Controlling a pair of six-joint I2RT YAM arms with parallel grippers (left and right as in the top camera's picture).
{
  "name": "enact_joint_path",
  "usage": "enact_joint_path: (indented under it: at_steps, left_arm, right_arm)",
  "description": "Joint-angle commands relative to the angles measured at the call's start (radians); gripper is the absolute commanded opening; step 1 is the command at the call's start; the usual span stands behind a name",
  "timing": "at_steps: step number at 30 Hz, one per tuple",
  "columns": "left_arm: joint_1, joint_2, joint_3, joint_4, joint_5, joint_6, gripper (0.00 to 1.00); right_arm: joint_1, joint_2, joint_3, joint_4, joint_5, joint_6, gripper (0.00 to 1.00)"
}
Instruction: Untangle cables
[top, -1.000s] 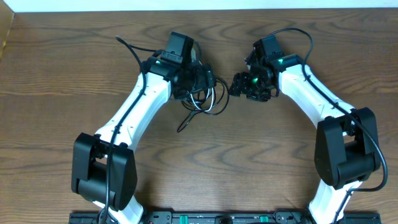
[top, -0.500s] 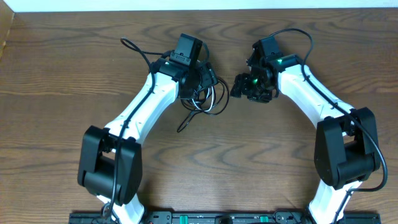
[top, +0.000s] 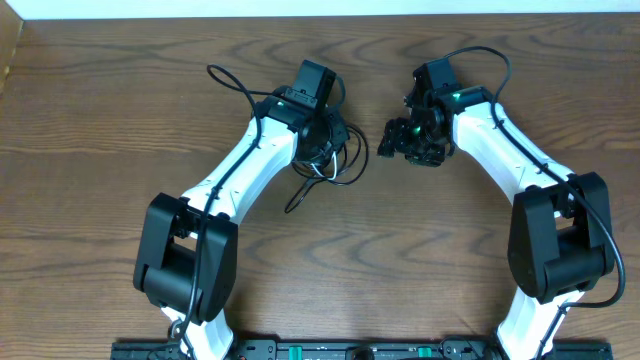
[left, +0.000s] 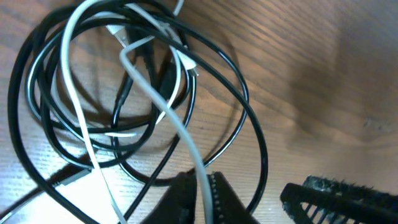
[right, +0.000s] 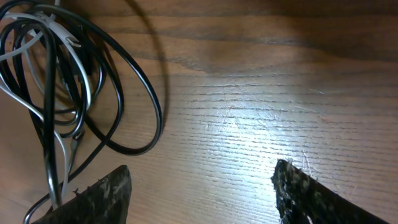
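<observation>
I should lift the white cable (left: 180, 127) with my left gripper and hand it to my right gripper to pull free, because the white cable loops through the coiled black cables (left: 152, 34).
The cables lie in one tangled bundle (top: 335, 165) on the wooden table, just below my left gripper (top: 325, 140). In the left wrist view the white cable (left: 166, 118) loops through the coiled black cables (left: 249, 118) and runs down between my left gripper's (left: 202, 190) jaws, which are shut on it. My right gripper (top: 393, 140) hovers to the right of the bundle. In its wrist view the right gripper (right: 202, 171) stands open over bare wood, with the black cables (right: 149, 93) and white cable (right: 84, 68) off to its left.
One black cable end (top: 297, 198) trails out of the bundle toward the lower left. The left arm's own thick cable (top: 228, 83) loops over the table behind it. A dark finger of the right gripper (left: 339, 199) shows at the left wrist view's lower right.
My left gripper has shifted right over the bundle and closed on the white cable. The right gripper has drifted slightly right and stays open.
</observation>
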Motion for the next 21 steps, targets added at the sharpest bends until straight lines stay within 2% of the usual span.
enact_joint_path:
  at_steps: [1, 3, 7, 17, 21]
  left_arm:
    - [0.002, -0.014, -0.002, 0.001, -0.005, -0.003, 0.08]
    - [0.002, -0.038, -0.002, 0.0, -0.003, -0.002, 0.07]
    - [0.001, -0.116, -0.002, 0.0, -0.002, -0.002, 0.08]
    - [0.001, -0.283, -0.002, -0.011, -0.002, -0.002, 0.08]
    - [0.001, -0.332, -0.002, 0.005, 0.075, -0.003, 0.07]
  right_arm:
    - [-0.002, -0.011, 0.005, -0.001, 0.006, -0.011, 0.7]
    - [-0.002, -0.011, 0.005, -0.002, -0.023, -0.043, 0.7]
    - [-0.002, -0.011, 0.005, 0.008, -0.21, -0.15, 0.72]
    - [0.0, -0.011, 0.005, 0.095, -0.453, -0.149, 0.72]
    - [0.001, -0.011, 0.005, 0.116, -0.493, -0.148, 0.72]
